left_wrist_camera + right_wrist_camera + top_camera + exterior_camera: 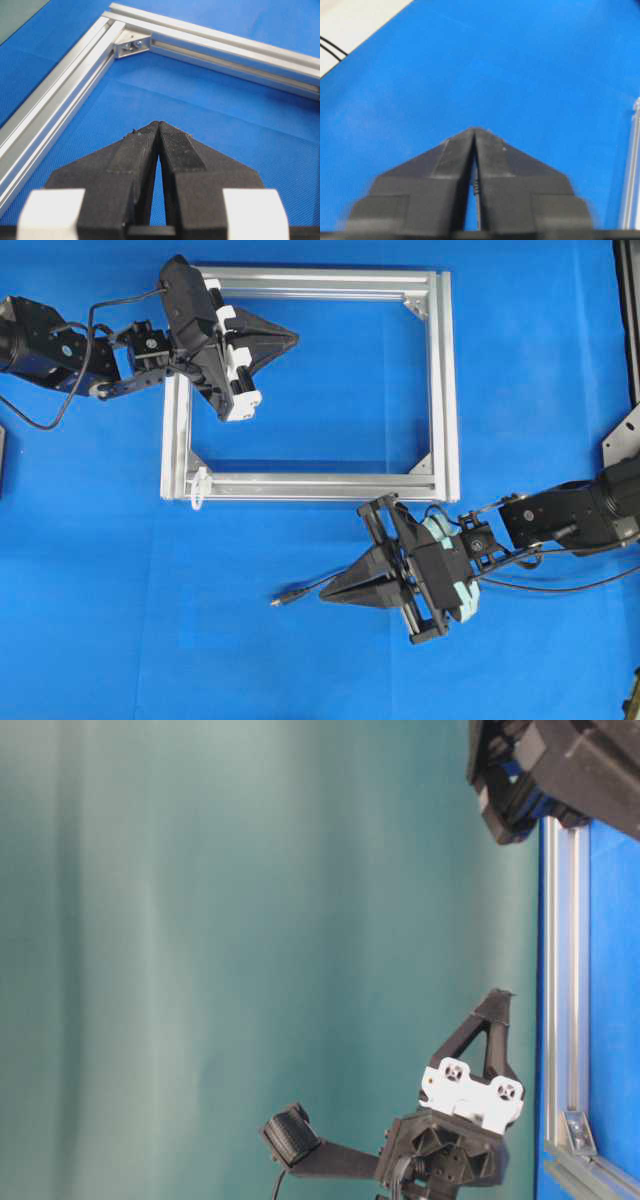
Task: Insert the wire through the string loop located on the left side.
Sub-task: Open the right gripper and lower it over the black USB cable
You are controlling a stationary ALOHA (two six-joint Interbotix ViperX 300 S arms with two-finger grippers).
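My gripper is going to lift and carry the wire. The small plug should keep pointing straight ahead, because the wire's ribbed part is behind it.
The wire is thin and black, and its small plug lies on the blue mat left of my right gripper. That gripper is shut and empty above the wire; in the right wrist view a short ribbed stretch of the wire shows below through the gap between the closed fingers of the right gripper. The string loop hangs whitish at the front left corner of the silver frame, well left of the plug. My left gripper is shut and empty over the frame's back left part, also seen as the left gripper.
The frame's rails and a corner bracket lie ahead of the left gripper. A frame rail edges the right wrist view. The arms' black cables trail at the right. A dark fixture stands at the right edge.
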